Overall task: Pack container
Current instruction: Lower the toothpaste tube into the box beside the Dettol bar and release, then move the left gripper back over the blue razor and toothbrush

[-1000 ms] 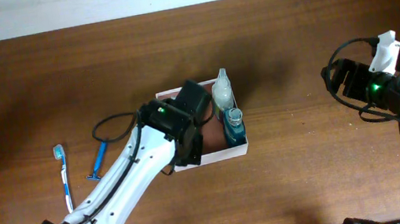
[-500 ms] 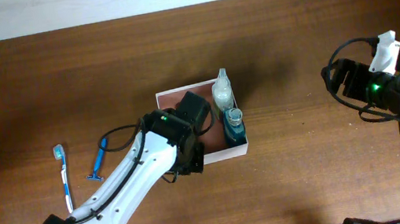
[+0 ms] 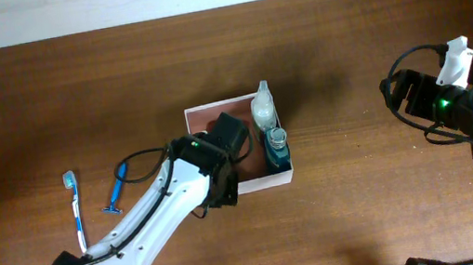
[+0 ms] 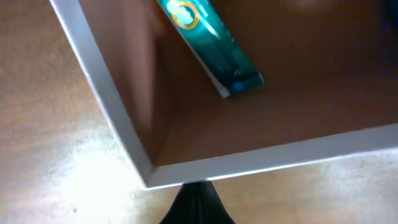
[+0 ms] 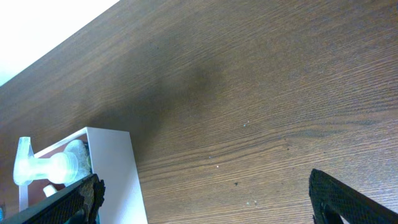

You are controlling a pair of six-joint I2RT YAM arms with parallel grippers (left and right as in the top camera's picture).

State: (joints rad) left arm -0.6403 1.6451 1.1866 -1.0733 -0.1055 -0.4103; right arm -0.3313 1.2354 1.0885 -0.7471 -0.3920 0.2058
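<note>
The teal tube (image 4: 217,51) is inside the container and the blue razor (image 3: 117,189) is clear of the toothbrush, so the robot's left gripper should keep heading for the razor and open on the way, before it gets there.
The container (image 3: 263,183) is a white-walled box with a reddish-brown floor at mid-table. A clear spray bottle (image 3: 262,110) and a teal bottle (image 3: 278,150) stand along its right wall. In the left wrist view a teal tube (image 4: 211,43) lies on the floor inside the container's corner (image 4: 118,124). My left gripper (image 4: 199,202) is shut and empty, its tips just outside the container's near wall; in the overhead view it sits at the box's front-left (image 3: 229,188). My right gripper (image 5: 214,199) is open and empty, far right of the box (image 3: 397,94).
A blue-and-white toothbrush (image 3: 75,208) and a blue razor (image 3: 116,190) lie on the wooden table to the left of the container. The right wrist view shows the container's right wall (image 5: 112,168) and the spray bottle (image 5: 43,168).
My left arm has drawn back from over the container toward its front-left corner. The right arm has not moved.
</note>
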